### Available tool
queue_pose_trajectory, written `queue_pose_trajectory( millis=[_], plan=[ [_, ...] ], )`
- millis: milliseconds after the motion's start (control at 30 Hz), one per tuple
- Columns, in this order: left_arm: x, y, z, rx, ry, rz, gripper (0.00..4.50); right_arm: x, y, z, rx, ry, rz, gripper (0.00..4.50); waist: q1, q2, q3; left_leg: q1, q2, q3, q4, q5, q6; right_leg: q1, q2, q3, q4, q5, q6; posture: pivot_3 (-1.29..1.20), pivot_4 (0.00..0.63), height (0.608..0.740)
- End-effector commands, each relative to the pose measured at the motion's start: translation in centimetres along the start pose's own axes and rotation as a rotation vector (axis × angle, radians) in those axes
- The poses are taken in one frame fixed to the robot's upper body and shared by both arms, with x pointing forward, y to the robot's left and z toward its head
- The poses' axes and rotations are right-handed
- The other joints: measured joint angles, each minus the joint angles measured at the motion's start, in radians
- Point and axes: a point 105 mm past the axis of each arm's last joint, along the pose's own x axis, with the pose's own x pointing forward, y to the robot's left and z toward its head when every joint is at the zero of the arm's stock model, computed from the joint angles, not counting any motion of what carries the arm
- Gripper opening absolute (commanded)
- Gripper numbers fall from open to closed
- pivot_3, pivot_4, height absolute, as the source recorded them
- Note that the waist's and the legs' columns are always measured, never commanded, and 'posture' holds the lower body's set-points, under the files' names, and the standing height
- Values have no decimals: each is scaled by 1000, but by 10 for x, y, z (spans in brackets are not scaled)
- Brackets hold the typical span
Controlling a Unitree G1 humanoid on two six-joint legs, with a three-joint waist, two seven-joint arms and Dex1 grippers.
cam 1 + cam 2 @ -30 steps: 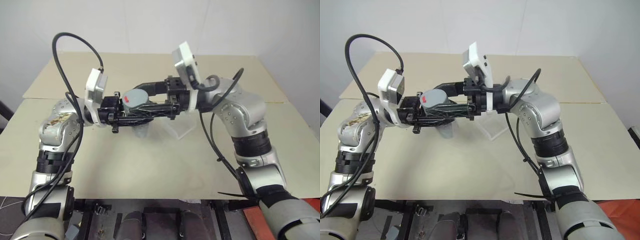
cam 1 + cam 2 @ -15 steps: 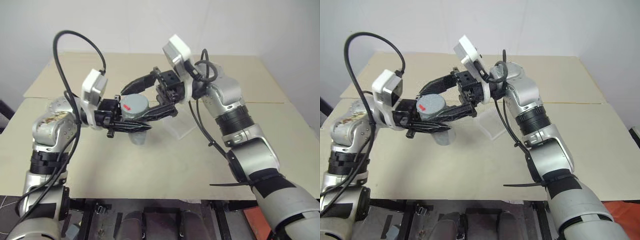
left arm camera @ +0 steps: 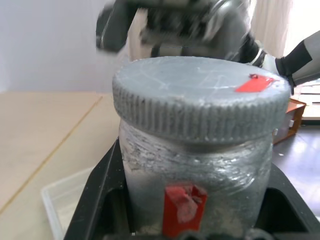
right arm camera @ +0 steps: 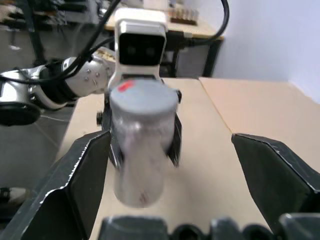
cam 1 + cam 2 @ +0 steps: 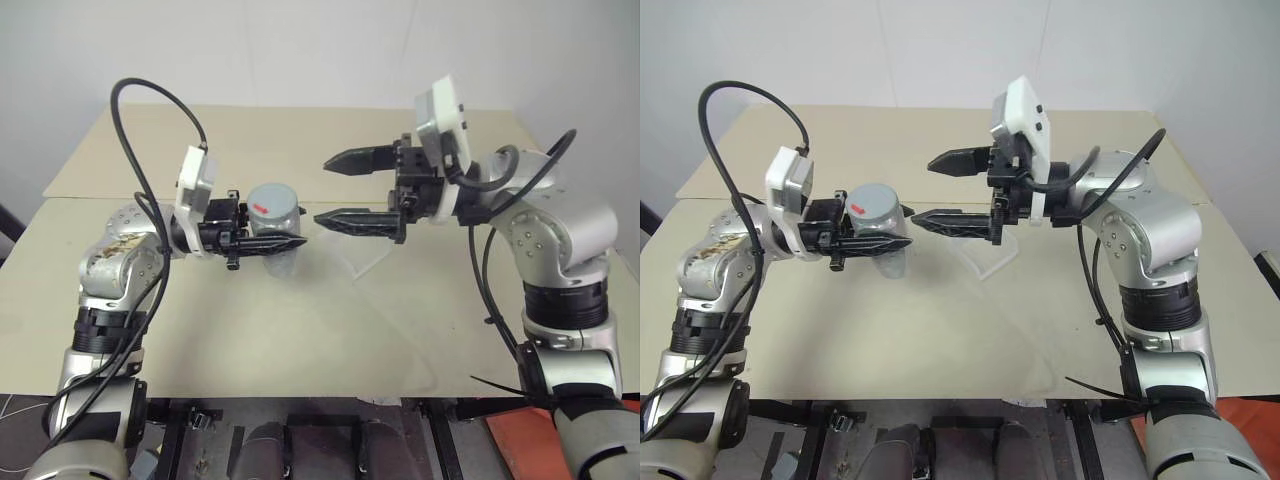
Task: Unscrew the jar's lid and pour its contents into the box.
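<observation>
The jar's silvery sides and grey lid (image 5: 273,202) hide what is inside, so the robot should expect small, loose brown pieces to fall out when it pours.
My left gripper (image 5: 288,234) is shut on the jar (image 3: 196,172), gripping its silvery sides and holding it upright above the table. The jar's red label faces the left wrist view. Screwed on top is the grey lid (image 5: 273,201), with its small red mark (image 3: 254,83). The contents are hidden inside. My right gripper (image 5: 323,190) is open, pointing at the jar from the right, with its fingertips a short gap from the lid and nothing between them. The clear box (image 5: 366,262) lies on the table below the right gripper, to the right of the jar.
The beige table (image 5: 320,330) spreads wide around the box, and a second board (image 5: 280,130) adjoins it at the back below a white wall. A black frame (image 5: 300,415) runs along the front edge. Something orange-red (image 5: 505,440) sits at the lower right.
The right gripper was shut on the lid. It has opened wide and drawn back to the right, off the jar. The left gripper still holds the jar in nearly the same place.
</observation>
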Motion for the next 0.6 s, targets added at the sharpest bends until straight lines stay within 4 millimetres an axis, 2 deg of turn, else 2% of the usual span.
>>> queue_pose_trajectory(
  millis=[33,267,467,600],
  plan=[
    [5,3,12,64,-17,-24,1992,12,11,11,-19,-23,-19,4464,0,0,0,0,0,0,0,0,0,0,0,0,0,0,0,0,150,740],
    [10,4,12,64,-25,-54,1992,36,15,15,-38,-41,-46,4464,-1,0,0,-1,0,0,0,0,1,0,0,0,2,0,0,0,150,740],
    [12,1,13,66,-27,-66,1992,53,5,14,-16,-55,-91,4464,-1,0,0,-1,0,0,0,-1,1,0,0,-1,2,0,0,0,150,740],
    [10,-2,12,61,-23,-72,1992,54,-2,10,40,-75,-100,4464,-1,0,0,-1,0,0,0,0,1,0,0,-1,2,0,0,0,150,740]
  ],
)
